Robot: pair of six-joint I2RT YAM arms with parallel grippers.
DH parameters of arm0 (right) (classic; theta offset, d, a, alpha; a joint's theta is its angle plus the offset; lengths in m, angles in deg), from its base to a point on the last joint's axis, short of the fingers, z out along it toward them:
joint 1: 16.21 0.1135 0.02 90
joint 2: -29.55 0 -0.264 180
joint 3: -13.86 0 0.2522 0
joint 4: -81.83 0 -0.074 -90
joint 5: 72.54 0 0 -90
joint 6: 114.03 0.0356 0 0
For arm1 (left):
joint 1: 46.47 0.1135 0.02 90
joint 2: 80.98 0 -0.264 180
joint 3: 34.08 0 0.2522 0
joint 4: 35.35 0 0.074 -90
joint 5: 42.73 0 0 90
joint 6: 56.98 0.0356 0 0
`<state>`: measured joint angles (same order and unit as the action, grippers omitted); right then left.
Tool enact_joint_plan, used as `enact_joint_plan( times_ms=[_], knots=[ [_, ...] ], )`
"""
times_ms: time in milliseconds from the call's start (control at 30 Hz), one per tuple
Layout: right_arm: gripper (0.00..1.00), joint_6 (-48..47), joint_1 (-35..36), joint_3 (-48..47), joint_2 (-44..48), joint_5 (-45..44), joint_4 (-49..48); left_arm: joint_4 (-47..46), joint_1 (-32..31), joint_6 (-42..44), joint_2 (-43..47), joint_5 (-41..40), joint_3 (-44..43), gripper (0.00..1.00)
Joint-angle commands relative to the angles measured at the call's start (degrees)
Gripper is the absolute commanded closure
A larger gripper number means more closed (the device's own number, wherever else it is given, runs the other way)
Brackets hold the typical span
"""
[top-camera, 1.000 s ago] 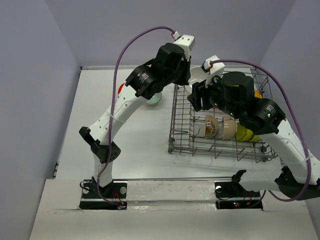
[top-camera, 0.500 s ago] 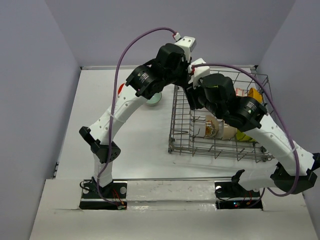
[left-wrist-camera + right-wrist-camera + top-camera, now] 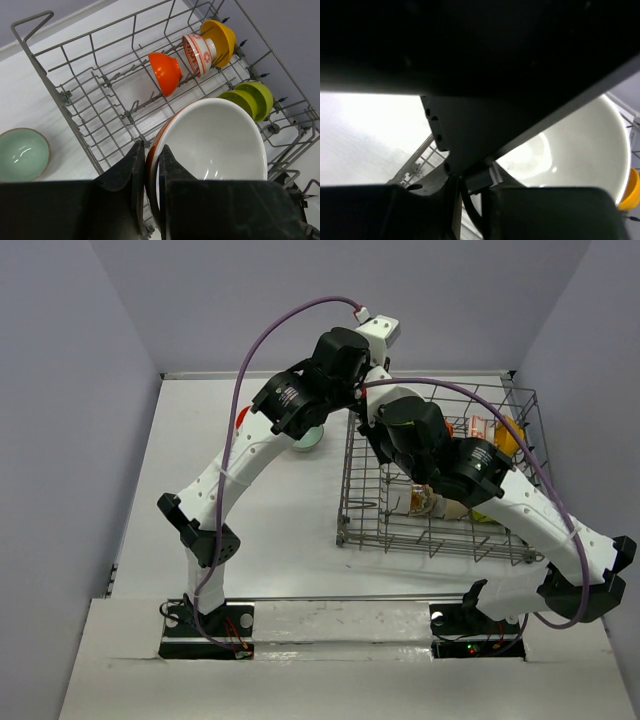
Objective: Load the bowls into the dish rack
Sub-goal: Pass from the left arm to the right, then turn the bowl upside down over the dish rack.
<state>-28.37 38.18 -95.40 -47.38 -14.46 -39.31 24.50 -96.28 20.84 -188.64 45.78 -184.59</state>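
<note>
Both of my grippers are holding the large bowl's rim (image 3: pixel 161 141). Next, my left gripper opens and moves away before my right gripper stands the bowl next to the orange bowl.
A large white bowl (image 3: pixel 215 140) with an orange-red outside hangs over the far left part of the grey wire dish rack (image 3: pixel 90 37). My left gripper (image 3: pixel 151 147) is shut on its rim. My right gripper (image 3: pixel 469 187) has its fingers closed on the rim of the same bowl (image 3: pixel 580 145), right beside the left wrist. In the rack stand an orange bowl (image 3: pixel 165 72), a white bowl with a red pattern (image 3: pixel 196 52), a yellow bowl (image 3: pixel 222 35) and two lime green bowls (image 3: pixel 255 97). In the top view both arms meet over the rack's (image 3: pixel 360 510) far left corner and hide the held bowl.
A pale teal bowl (image 3: pixel 22 154) sits on the white table just left of the rack, also seen under the left arm (image 3: pixel 308 437). A red-orange bowl (image 3: pixel 240 418) peeks out behind the left arm. Tall wire sides ring the rack.
My right arm has moved a little way left, close beside the left gripper, and its jaws have closed onto the bowl's rim. The left arm has barely moved.
</note>
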Motion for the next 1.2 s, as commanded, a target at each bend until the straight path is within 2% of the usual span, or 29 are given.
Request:
enact_joint_plan(
  times_ms=[0,33,433,567,600,667,700,800,933,1033,1167],
  knots=[
    [0.92,-1.5,-0.2,0.2,0.5,-6.9,-2.6,-1.5,0.0,-0.9,4.8,-1.2,0.6,1.0],
    [0.99,-1.4,-0.2,0.2,0.8,-6.8,-2.9,-1.5,0.0,-0.9,5.1,-1.1,0.6,1.0],
    [0.99,0.3,-0.2,2.8,3.4,-3.9,-4.4,-2.5,0.0,-1.3,6.5,-1.1,0.5,0.98],
    [0.99,0.9,-0.2,4.3,4.5,-2.7,-4.9,-3.6,0.0,-1.8,7.5,-1.0,1.2,0.71],
    [0.99,1.0,-0.2,4.5,4.8,-2.3,-5.1,-4.2,0.0,-2.0,7.8,-1.1,1.3,0.61],
    [0.99,1.3,-0.2,4.8,5.6,-1.6,-5.3,-5.4,0.0,-2.5,8.3,-1.2,2.0,0.52],
    [0.99,1.4,-0.2,4.8,5.9,-1.6,-5.3,-5.7,0.0,-2.6,8.5,-1.4,2.1,0.51],
    [0.99,1.6,-0.2,5.0,6.9,-0.5,-5.5,-6.5,0.0,-3.2,9.4,-2.3,2.3,0.36],
    [0.99,1.9,-0.2,5.4,8.1,-0.2,-6.0,-7.8,-0.1,-4.2,10.2,-4.1,2.7,0.31],
    [0.99,2.5,-0.2,6.3,9.0,-0.2,-6.9,-8.4,0.0,-5.5,11.1,-10.6,2.8,0.28],
    [0.99,4.2,-0.2,8.0,9.8,-2.6,-8.7,-11.0,1.3,-7.4,14.8,-14.5,5.1,0.26]
  ],
)
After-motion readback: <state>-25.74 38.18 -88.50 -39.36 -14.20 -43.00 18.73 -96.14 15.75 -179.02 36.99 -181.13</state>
